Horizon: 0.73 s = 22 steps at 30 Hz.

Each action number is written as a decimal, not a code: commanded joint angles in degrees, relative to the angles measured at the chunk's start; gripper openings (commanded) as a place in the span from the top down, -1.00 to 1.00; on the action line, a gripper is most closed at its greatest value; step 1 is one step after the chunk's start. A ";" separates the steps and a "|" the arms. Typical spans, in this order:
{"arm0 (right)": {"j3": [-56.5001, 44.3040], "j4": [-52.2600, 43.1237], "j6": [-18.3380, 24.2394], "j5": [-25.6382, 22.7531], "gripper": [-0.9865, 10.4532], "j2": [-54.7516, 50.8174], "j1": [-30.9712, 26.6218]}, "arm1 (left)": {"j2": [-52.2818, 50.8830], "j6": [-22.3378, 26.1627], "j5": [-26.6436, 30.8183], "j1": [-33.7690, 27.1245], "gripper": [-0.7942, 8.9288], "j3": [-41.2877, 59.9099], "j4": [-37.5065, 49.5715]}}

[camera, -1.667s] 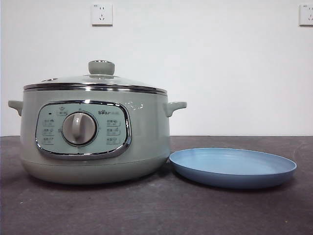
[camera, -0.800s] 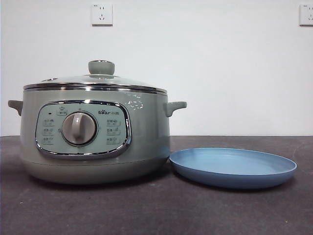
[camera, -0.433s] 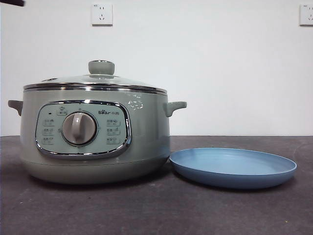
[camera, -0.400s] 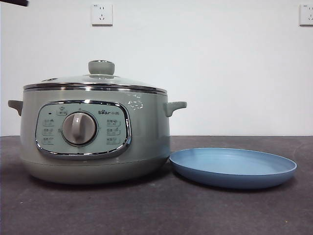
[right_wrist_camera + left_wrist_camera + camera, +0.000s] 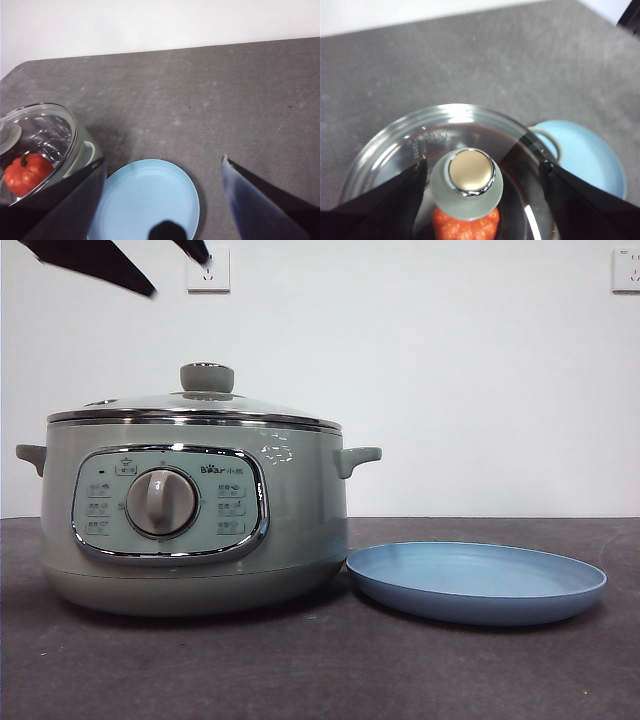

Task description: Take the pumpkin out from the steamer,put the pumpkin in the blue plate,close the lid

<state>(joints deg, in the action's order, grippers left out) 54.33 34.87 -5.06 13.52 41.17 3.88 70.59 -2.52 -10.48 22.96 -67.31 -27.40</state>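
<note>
The glass lid [image 5: 258, 408] rests on top with its smooth rim [image 5: 195, 417], so it should come off level and in one piece when I lift its knob, and the steamer should stay standing.
The sage-green steamer [image 5: 195, 520] stands at the table's left with the glass lid [image 5: 190, 405] on it. Through the glass I see the orange-red pumpkin [image 5: 465, 226] [image 5: 26, 172] inside the pot. My left gripper [image 5: 482, 165] [image 5: 178, 276] hangs open above the lid, one jaw on each side of the lid's knob [image 5: 470, 180] [image 5: 207, 377] and not touching it. The blue plate [image 5: 476, 580] [image 5: 150, 200] lies bare just to the right of the steamer. My right gripper [image 5: 164, 159] is open high above the plate and is out of the front view.
The dark grey table [image 5: 320, 670] runs back to a white wall with two sockets [image 5: 208, 268] [image 5: 627, 268]. The steamer's side handle [image 5: 358, 458] juts toward the plate.
Two black jaw tips have come down into the top-left corner of the front view, above the lid's knob. Steamer, lid and plate have not moved.
</note>
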 commanded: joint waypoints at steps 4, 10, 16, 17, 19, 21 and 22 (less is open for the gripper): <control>0.17 0.13 0.42 0.07 0.16 0.09 0.04 | 6.75 2.25 3.37 2.40 0.06 -0.04 1.53; 0.17 0.17 0.44 0.07 0.16 0.09 0.04 | 11.47 2.38 3.43 3.04 0.07 -0.04 2.82; 0.17 0.37 0.44 0.07 0.17 0.09 0.04 | 12.15 2.82 5.29 3.02 0.10 -0.04 2.93; 0.17 0.44 0.42 0.07 0.17 0.09 0.04 | 12.15 2.86 5.75 3.04 0.20 -0.04 2.93; 0.17 0.61 0.44 0.07 0.17 0.09 0.04 | 12.15 3.65 5.77 3.02 0.51 -0.04 2.84; 0.17 0.87 0.44 0.04 0.17 0.09 0.04 | 12.15 4.55 5.73 3.04 0.83 -0.04 2.89; 0.17 1.14 0.42 0.04 0.17 0.09 0.04 | 12.15 4.55 5.73 3.04 0.87 -0.04 2.95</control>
<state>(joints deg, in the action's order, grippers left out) 54.33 36.16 -5.06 13.50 41.23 3.88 82.48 0.91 -4.84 25.85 -67.40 -24.80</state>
